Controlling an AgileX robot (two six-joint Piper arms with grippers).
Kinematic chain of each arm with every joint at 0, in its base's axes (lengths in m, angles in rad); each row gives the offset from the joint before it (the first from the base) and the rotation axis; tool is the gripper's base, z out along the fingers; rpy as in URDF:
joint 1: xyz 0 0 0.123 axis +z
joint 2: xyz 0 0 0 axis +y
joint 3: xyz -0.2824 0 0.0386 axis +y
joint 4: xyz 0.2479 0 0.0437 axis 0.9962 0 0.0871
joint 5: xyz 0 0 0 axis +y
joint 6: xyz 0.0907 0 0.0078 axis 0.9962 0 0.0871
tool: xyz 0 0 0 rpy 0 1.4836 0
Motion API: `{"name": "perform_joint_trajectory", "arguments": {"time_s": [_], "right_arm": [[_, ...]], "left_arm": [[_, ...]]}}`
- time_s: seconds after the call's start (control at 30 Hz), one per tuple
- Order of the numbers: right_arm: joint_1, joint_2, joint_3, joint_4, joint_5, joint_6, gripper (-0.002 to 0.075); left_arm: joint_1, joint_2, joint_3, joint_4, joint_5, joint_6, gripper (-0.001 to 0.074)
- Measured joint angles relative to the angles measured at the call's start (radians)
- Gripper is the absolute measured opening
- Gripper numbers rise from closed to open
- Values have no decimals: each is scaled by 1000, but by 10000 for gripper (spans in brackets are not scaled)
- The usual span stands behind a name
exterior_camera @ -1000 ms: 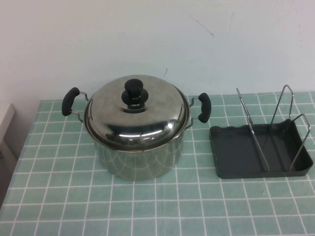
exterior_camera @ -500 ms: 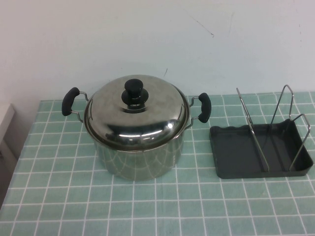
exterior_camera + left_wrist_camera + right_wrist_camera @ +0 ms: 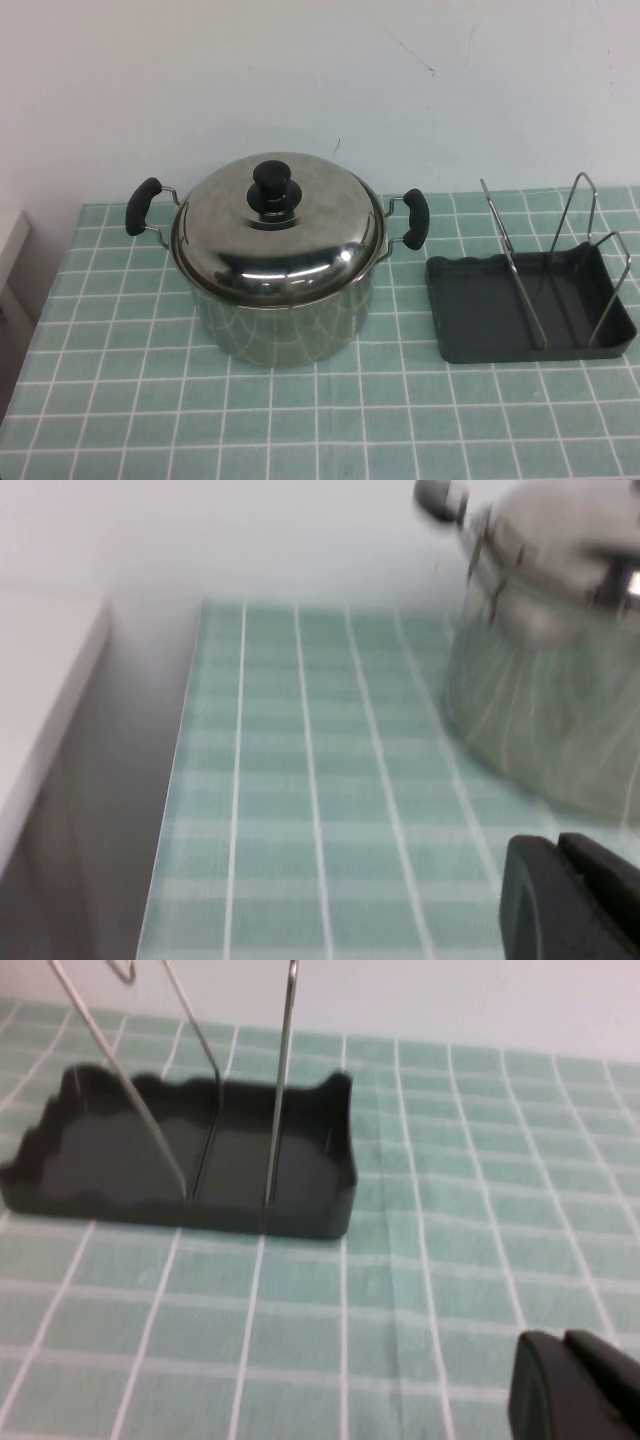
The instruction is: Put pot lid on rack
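Observation:
The pot lid is on the left gripper's side, across from the rack, so the left gripper should lift the pot lid's knob and pass the pot lid's rim to the right gripper.
The shiny domed pot lid with its black knob sits on the two-handled steel pot at the table's left-centre. The rack, a dark grey tray with upright silver wire dividers, stands to the right of the pot. Neither gripper shows in the high view. In the left wrist view my left gripper is shut and empty, well in front of the pot. In the right wrist view my right gripper is shut and empty, a short way from the rack.
The table has a green tiled cloth. A white wall runs behind it. A pale ledge stands off the table's left edge and also shows in the left wrist view. Bare tiles lie in front of the pot and rack.

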Motion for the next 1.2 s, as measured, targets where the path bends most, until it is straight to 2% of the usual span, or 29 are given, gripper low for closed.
{"name": "perform_joint_trajectory", "arguments": {"time_s": [0.1, 0.37, 0.53, 0.63, 0.77, 0.97, 1.07, 1.2], "right_arm": [[0, 0, 0, 0, -89, 0, -1], [0, 0, 0, 2, -513, 0, -1], [0, 0, 0, 6, -706, -3, -1], [0, 0, 0, 6, -752, -12, -1], [0, 0, 0, 6, -711, -14, -1], [0, 0, -94, -1, -386, -52, -1], [0, 0, -166, -3, -284, -88, -1], [0, 0, -248, -3, -188, -140, -1]], "left_arm": [[0, 0, 3, -10, -132, -8, -2], [0, 0, 5, -15, -565, -83, -2], [0, 0, 5, -21, -715, -69, -2], [0, 0, 5, -25, -730, -54, -2], [0, -1, -54, 1, -555, -52, -2], [0, 111, -204, 108, -450, -79, -2], [0, 229, -267, 119, -472, -135, -2], [0, 420, -308, 185, -706, -184, -2]]}}
